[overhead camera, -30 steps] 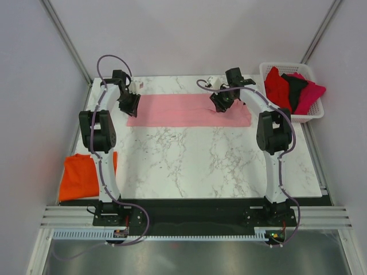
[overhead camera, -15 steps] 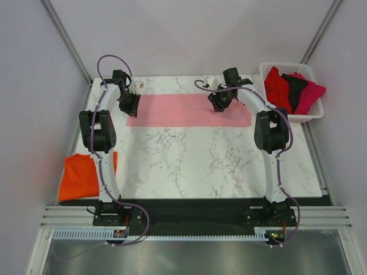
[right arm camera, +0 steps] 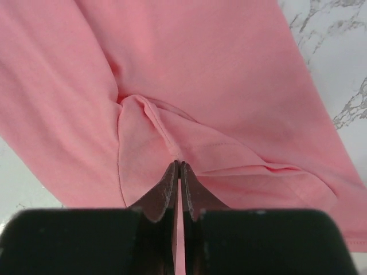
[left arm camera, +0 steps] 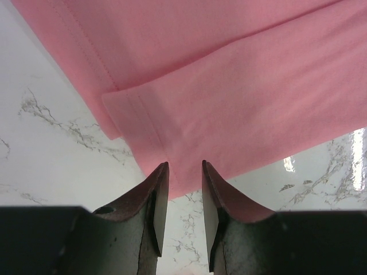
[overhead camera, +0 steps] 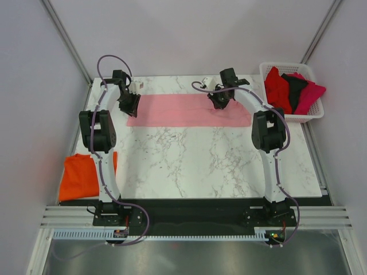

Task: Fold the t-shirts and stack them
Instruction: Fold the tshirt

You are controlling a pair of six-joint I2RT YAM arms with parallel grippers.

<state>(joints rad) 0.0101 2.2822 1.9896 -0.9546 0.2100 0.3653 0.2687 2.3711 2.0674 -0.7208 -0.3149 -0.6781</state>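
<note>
The light pink t-shirt's strip is lying crosswise along the table's far edge, so next my left gripper grips its near hem corner and turns that end toward me.
The light pink t-shirt lies folded into a long strip across the far part of the table. My left gripper is at its left end, jaws open with a small gap, tips at the folded sleeve hem. My right gripper is over the middle of the strip's width, right of the strip's center, shut on a pinched ridge of pink cloth. The orange t-shirt lies on the table's near left corner. Red, black and magenta t-shirts fill the basket.
A white basket stands at the table's far right corner. The marble table stretches toward the arm bases.
My right gripper has moved a little left and toward the far edge along the pink strip, the cloth staying in place. The left gripper has stayed at the strip's left end.
</note>
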